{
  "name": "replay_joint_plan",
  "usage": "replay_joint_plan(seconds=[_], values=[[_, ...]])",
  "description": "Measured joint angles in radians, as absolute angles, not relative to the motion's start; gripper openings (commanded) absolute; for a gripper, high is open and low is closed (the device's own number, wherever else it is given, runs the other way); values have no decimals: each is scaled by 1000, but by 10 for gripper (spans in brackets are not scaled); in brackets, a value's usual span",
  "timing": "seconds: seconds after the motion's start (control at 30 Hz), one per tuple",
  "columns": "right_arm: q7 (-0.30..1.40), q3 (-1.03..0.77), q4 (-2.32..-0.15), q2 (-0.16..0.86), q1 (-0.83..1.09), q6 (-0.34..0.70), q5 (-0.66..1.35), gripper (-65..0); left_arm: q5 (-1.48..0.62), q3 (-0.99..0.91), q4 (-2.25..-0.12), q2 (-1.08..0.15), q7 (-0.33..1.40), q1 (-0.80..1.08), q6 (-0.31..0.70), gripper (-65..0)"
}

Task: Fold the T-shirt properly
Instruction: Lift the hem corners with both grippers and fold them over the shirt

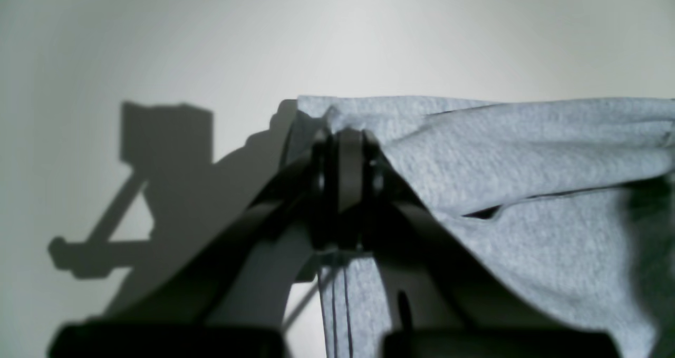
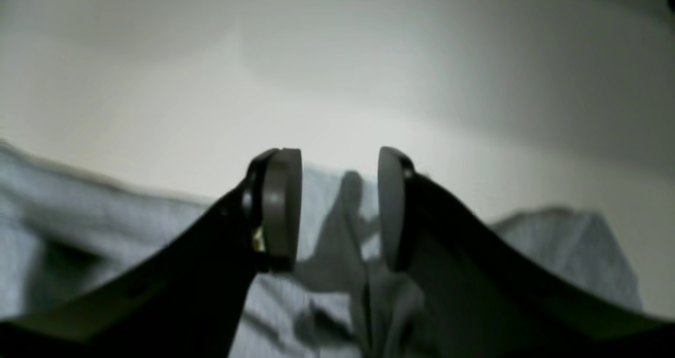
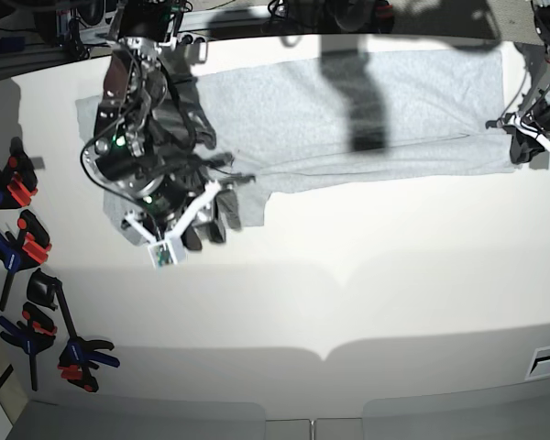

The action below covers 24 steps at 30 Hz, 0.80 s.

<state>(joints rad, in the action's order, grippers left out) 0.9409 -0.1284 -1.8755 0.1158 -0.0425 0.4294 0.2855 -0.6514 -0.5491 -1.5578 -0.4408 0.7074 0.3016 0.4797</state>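
My gripper will fold the loose flap back over the T-shirt when it pulls the flap, because the flap sticks out past the T-shirt's long folded edge.
The light grey T-shirt lies spread along the far side of the white table, partly folded lengthwise. At its right end my left gripper is shut on the cloth. The left wrist view shows the jaws pressed together on a bunched edge of the T-shirt, which drapes away to the right of the left gripper. My right gripper hovers over the shirt's left lower corner. In the right wrist view the right gripper is open, with rumpled T-shirt cloth below and nothing between the pads.
Several black clamps with red and blue handles lie along the table's left edge, down to one clamp near the front. Cables and equipment crowd the back edge. The right arm's body covers part of the shirt's left end.
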Motion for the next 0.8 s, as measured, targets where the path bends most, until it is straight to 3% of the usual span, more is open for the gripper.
replay_joint_plan(seconds=[0.1,0.3,0.43,0.8], values=[[909,-131,-1834,88,-57,339,215,-425,-651,-549,-1558,-441,707,302,480,-650],[992,-131,-1705,43,-117,329,105,-426,-693,-549,-1558,-441,707,302,480,-650],[1065,-131,-1594,10,-195,232,10,-428,-692,-549,-1558,-441,708,302,480,-650],[1087,-133,-1492,-12,-238,190,-85,-428,-692,-549,-1558,-441,708,302,480,-650]])
